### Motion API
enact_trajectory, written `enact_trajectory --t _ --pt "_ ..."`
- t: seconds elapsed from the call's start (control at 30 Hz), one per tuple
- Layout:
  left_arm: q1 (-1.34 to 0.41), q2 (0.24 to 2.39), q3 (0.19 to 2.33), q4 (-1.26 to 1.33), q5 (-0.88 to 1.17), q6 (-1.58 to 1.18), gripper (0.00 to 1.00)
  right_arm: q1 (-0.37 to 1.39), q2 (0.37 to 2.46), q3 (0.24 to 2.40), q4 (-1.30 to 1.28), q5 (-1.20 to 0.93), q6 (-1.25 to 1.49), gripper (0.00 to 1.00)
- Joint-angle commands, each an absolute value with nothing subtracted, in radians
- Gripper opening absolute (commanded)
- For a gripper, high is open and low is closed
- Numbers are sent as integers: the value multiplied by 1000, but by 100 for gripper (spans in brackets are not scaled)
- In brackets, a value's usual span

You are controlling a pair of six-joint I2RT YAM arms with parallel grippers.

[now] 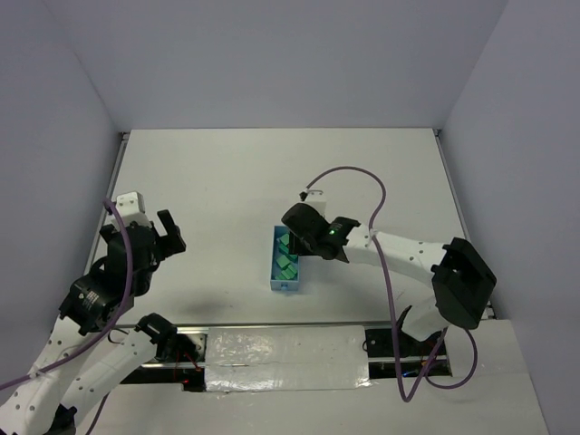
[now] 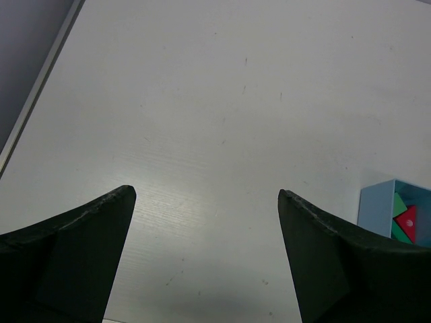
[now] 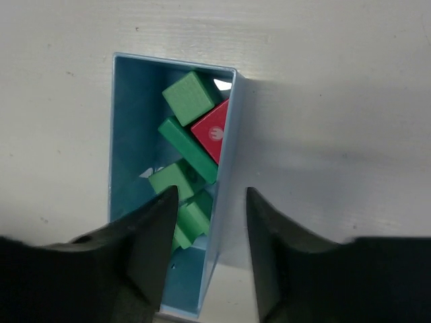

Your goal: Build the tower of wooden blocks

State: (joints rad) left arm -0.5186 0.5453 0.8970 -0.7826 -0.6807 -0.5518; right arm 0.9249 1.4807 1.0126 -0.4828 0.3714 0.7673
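Note:
The green blocks (image 3: 177, 179) lie in a jumble inside the light blue tray. Next, I grip the tray's side (image 3: 215, 212) with my right gripper and tip them out before building.
Several green blocks (image 3: 192, 94) and one red triangular piece (image 3: 214, 134) lie jumbled in the light blue tray (image 3: 131, 121). My right gripper (image 3: 211, 194) is open and hangs over the tray's far end. Its jaws straddle the tray's right wall: one finger is over the green blocks and the other is outside, over the table. In the top view, the right gripper (image 1: 299, 243) covers the tray's (image 1: 283, 276) far end. My left gripper (image 2: 207, 192) is open and empty over bare table, left of the tray (image 2: 376, 205). It shows in the top view (image 1: 168, 240) too.
The table's raised left edge (image 1: 120, 172) and right edge (image 1: 450, 181) bound the white surface. A strip of silver tape (image 1: 285, 349) runs along the near edge. A purple cable (image 1: 376, 195) loops above the right arm.

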Motion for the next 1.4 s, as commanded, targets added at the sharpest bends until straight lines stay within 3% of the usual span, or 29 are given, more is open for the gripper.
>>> enact_trajectory --t 0.0,0.03,0.2,0.33,0.53,0.9,1.17,1.23,1.37 --pt "-515 534 896 -739 -669 -532 100 934 1535 1032 -440 390 772 42" --pt "-514 531 896 -741 -669 -532 99 937 1545 1032 -439 390 773 38" --pt "-514 519 893 -736 -664 -529 100 937 1588 1028 -445 391 785 37" --pt "-514 514 893 -733 -663 -528 100 937 1566 1025 -462 409 784 13" --pt "-514 517 893 -733 -658 -526 99 931 1538 1109 -595 569 660 0" --pt "-514 514 891 -732 -657 -525 100 867 1849 1436 -969 1095 411 0" --pt "-514 514 891 -729 -649 -520 99 870 2113 1647 -1038 1150 325 4" --pt "-514 514 890 -726 -646 -517 99 882 2141 1683 -1045 1152 325 16" --pt "-514 520 890 -721 -637 -512 99 903 2160 1683 -1013 1137 328 19"
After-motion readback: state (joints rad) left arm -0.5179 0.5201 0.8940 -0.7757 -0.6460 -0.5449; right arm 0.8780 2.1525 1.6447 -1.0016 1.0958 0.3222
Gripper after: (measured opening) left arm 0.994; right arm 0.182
